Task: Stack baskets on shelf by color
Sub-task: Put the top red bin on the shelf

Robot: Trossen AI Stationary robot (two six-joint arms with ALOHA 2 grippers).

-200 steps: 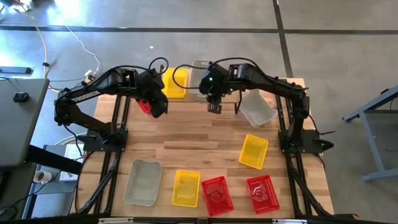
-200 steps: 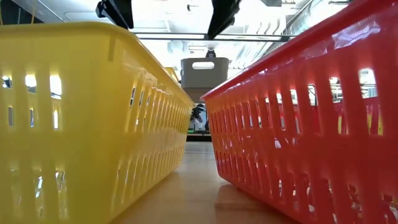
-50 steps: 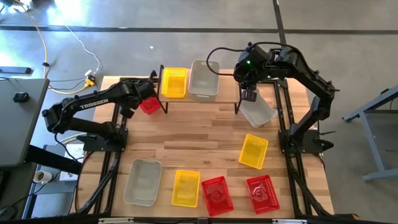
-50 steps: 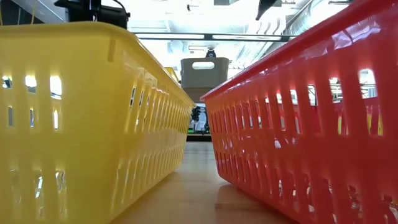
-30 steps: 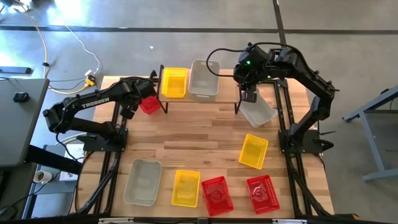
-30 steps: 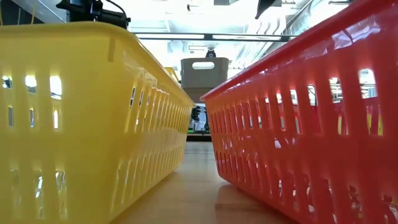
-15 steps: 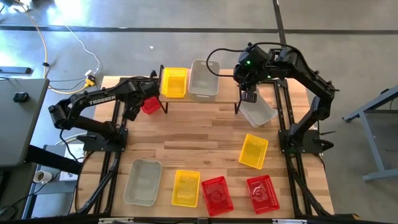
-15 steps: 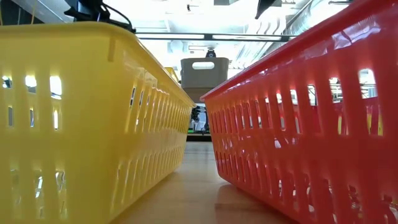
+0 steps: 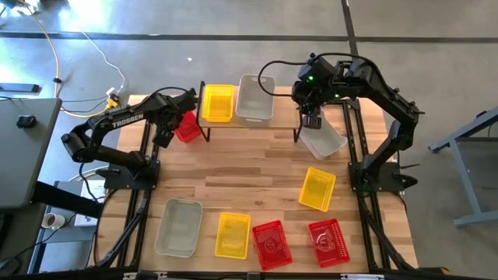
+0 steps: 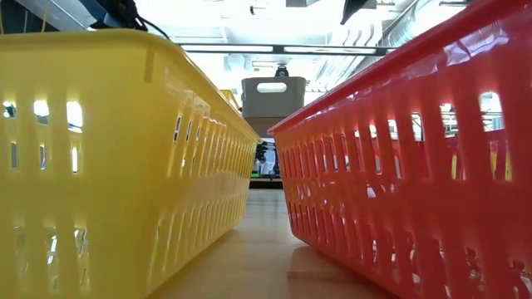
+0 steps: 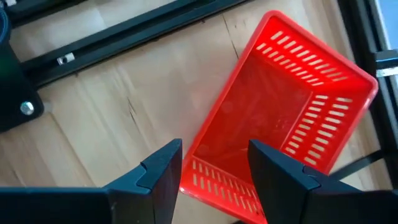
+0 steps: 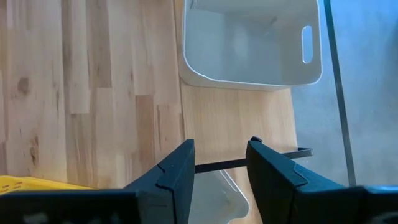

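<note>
I expect the basket's opposite side (image 11: 320, 127) to swing down when I lift the red basket by its thin long rim (image 11: 227, 93), since the basket spreads wide beyond that rim.
A red basket (image 9: 187, 127) (image 11: 280, 118) lies on its bottom on the table, just left of the shelf (image 9: 274, 123). My left gripper (image 9: 166, 138) (image 11: 214, 165) hovers open above this basket's near short wall, pointing steeply down and apart from it. On the shelf stand a yellow basket (image 9: 218, 103) and a grey-white basket (image 9: 254, 99) (image 12: 249, 43). My right gripper (image 9: 311, 120) (image 12: 221, 165) waits open and high by the shelf's right end. Under it, another grey-white basket (image 9: 323, 140) rests on the table.
Loose on the table are a yellow basket (image 9: 317, 189) at the right and, along the near edge, a grey-white (image 9: 179, 227), a yellow (image 9: 233, 235) and two red baskets (image 9: 271, 244) (image 9: 328, 242). The yellow and a red one fill the low view (image 10: 108, 166) (image 10: 416, 166).
My left gripper has swung toward the table's far edge and the red basket, sinking a good deal and turning as it went. The red basket has stayed where it was.
</note>
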